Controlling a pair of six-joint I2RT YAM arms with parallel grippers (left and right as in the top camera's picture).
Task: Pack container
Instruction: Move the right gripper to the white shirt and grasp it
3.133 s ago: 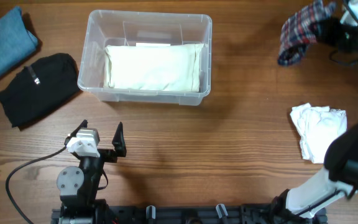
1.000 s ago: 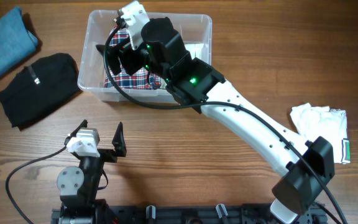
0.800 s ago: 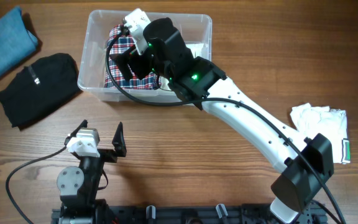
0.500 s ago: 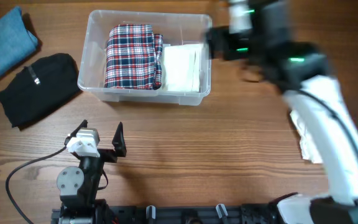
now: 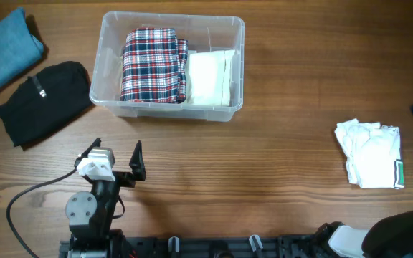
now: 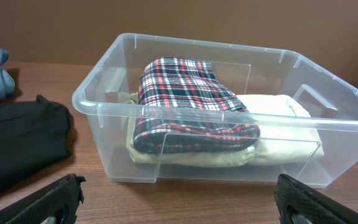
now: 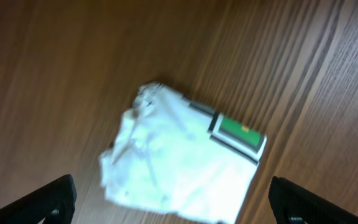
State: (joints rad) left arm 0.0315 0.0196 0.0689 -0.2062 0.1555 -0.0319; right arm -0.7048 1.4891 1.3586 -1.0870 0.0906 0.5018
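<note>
I expect the white garment (image 5: 374,158) to stay bundled but bunch up when I carry it, because it is a compact fold with a loose, rumpled edge (image 5: 358,127).
The clear container (image 5: 100,66) stands at the back of the table. Inside it a folded plaid garment (image 5: 153,64) lies on the left, over a cream garment (image 5: 210,75). The left wrist view shows the container (image 6: 197,113) straight ahead, with the plaid garment (image 6: 185,93) on the cream one (image 6: 278,134). My left gripper (image 5: 115,152) rests open near the front edge, short of the tub, empty (image 6: 179,200). My right gripper (image 7: 169,200) hangs open and empty above a crumpled white garment (image 7: 179,168) with a green label (image 7: 238,132); overhead it barely shows at the right edge.
A black folded garment (image 5: 45,100) and a blue one (image 5: 6,50) lie left of the container. The white garment (image 5: 370,154) sits on the wood at the far right. The right arm's base (image 5: 400,236) fills the bottom right corner.
The right arm let go of the plaid garment inside the container, then swung away to the far right above the white garment. The left arm has not moved.
</note>
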